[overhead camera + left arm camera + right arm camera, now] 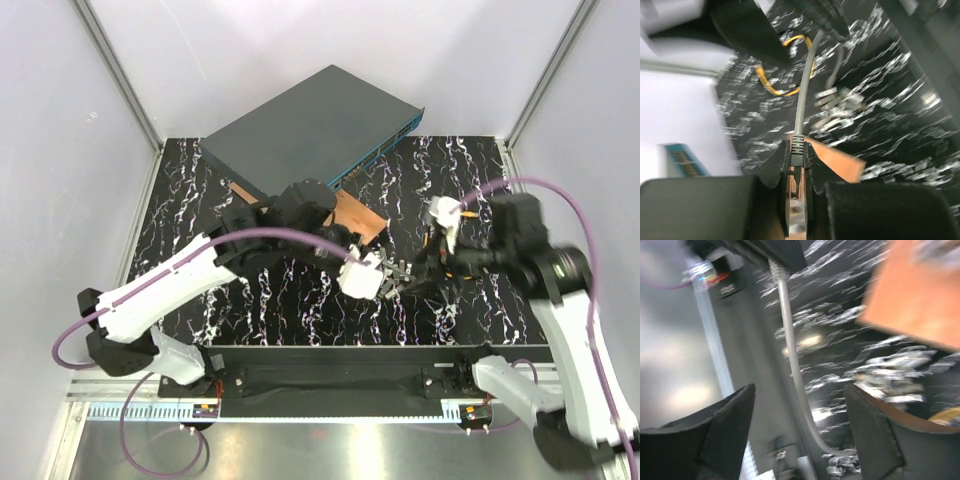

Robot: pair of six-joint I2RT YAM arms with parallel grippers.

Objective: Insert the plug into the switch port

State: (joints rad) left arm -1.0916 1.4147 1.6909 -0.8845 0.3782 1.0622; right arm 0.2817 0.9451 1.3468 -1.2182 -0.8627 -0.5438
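The clear plug's front end has to go into the port, but my left gripper covers it, so next my right gripper takes the cable just behind the ribbed boot first.
My left gripper is shut on a clear plug with a grey ribbed boot. This plug ends a grey cable, not the orange one. The thin orange cable lies in a loop on the table beyond; its yellowish tip is visible. The switch is a flat dark grey box at the back, and its teal port face also shows in the left wrist view. In the top view my left gripper and my right gripper nearly meet mid-table. My right gripper is open, with the grey cable beyond it.
An orange-brown card lies in front of the switch and also shows in the left wrist view and the right wrist view. Small grey metal modules lie on the black marbled mat. White walls enclose the back and sides.
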